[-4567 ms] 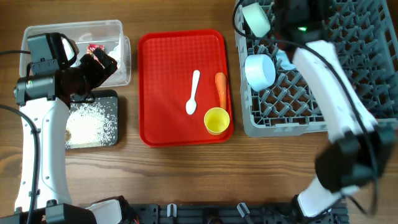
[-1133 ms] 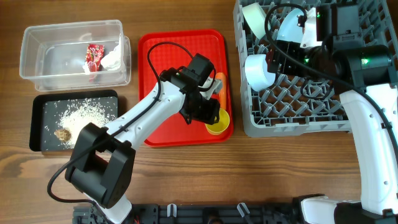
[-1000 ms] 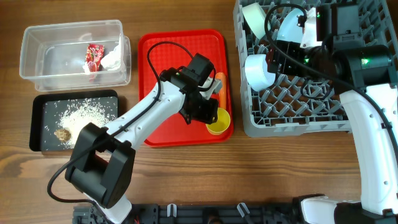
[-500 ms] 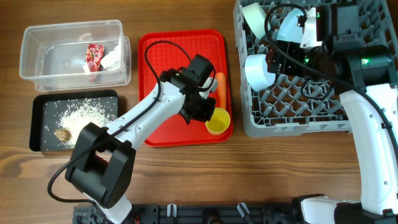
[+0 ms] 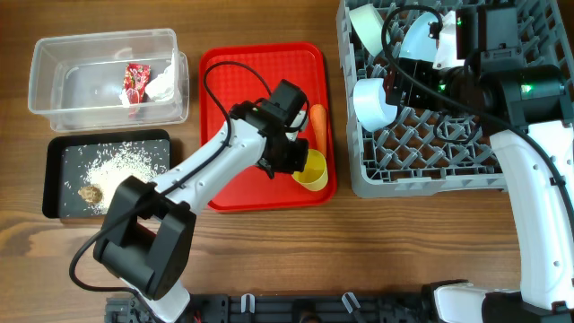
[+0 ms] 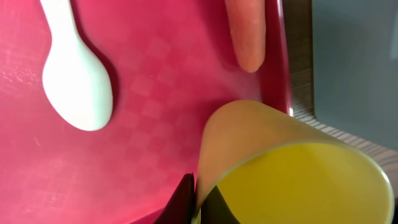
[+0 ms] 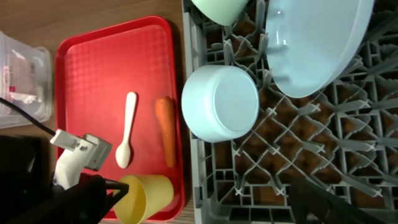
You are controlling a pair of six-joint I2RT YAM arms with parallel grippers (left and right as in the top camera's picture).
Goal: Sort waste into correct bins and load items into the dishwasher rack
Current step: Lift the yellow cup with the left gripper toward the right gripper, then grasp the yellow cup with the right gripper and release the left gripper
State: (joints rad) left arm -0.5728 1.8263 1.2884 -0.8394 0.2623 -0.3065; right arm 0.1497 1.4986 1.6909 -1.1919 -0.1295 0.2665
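Observation:
My left gripper is holding the yellow cup (image 7: 144,202) by its rim, and the rack is below my right gripper. Next, I hand over the cup with its closed end (image 7: 168,187) first.
My left gripper (image 5: 293,161) (image 6: 196,186) is shut on the rim of the small yellow cup (image 5: 312,170) (image 6: 292,168), one finger inside and one outside. The cup leans over at the red tray's front right corner. Next to it lie the orange carrot (image 5: 317,126) (image 6: 247,34) and the white spoon (image 6: 74,81) (image 7: 127,130). My right gripper (image 5: 414,79) hangs open over the grey dishwasher rack (image 5: 404,184), holding nothing. The rack holds a pale blue bowl (image 5: 374,101), a mint-green bowl (image 5: 368,27) and a pale blue plate (image 7: 311,43).
The flat red serving tray (image 5: 233,108) sits mid-table. At the left, a clear tub (image 5: 81,85) contains a red wrapper (image 5: 134,79) and white tissue (image 5: 161,85). Below it, a black tray (image 5: 56,179) holds rice (image 5: 121,166) and a brown scrap (image 5: 89,192).
My left gripper has closed onto the yellow cup's rim, and the cup has tipped and shifted slightly left. The right arm has moved sideways.

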